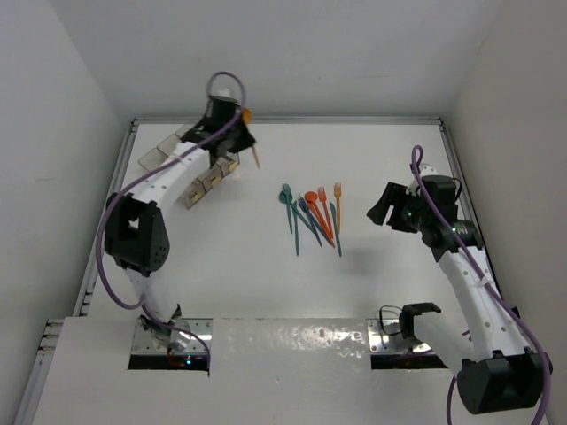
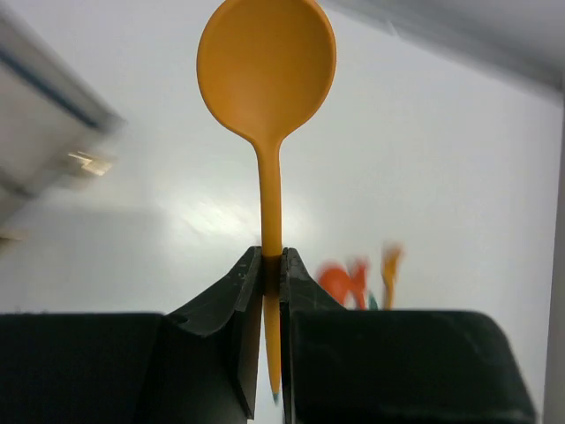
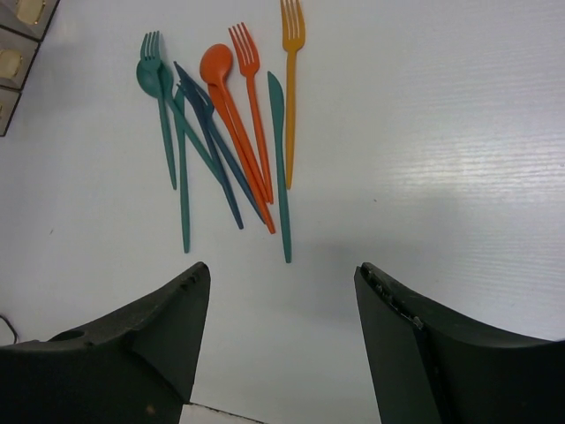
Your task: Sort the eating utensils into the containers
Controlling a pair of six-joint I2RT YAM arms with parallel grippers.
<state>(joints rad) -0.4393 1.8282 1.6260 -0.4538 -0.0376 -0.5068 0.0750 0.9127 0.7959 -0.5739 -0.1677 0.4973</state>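
Note:
The orange spoon's handle [image 2: 269,203] alone is in my left gripper and the spoon's bowl is free, so the gripper should go over the container's back compartment [image 1: 229,163] next and let go of the spoon there.
My left gripper [image 1: 241,133] is shut on the handle of an orange spoon [image 2: 265,62]. It holds the spoon in the air at the back left, bowl up and handle tip pointing down, beside the clear divided container [image 1: 161,150]. My left arm covers part of the container. The other eating utensils [image 1: 312,217] lie in a loose bunch mid-table: a teal fork [image 3: 152,53], a red-orange spoon [image 3: 216,64], a red fork [image 3: 245,44], an orange fork [image 3: 292,26], a teal knife [image 3: 281,159] and dark blue pieces. My right gripper [image 3: 282,283] stands open to the right of the bunch, holding nothing.
White walls close in the table on the left, back and right. The container's compartments [image 3: 18,44] show at the top left corner of the right wrist view. Bare white table lies between the utensil bunch and the arm bases.

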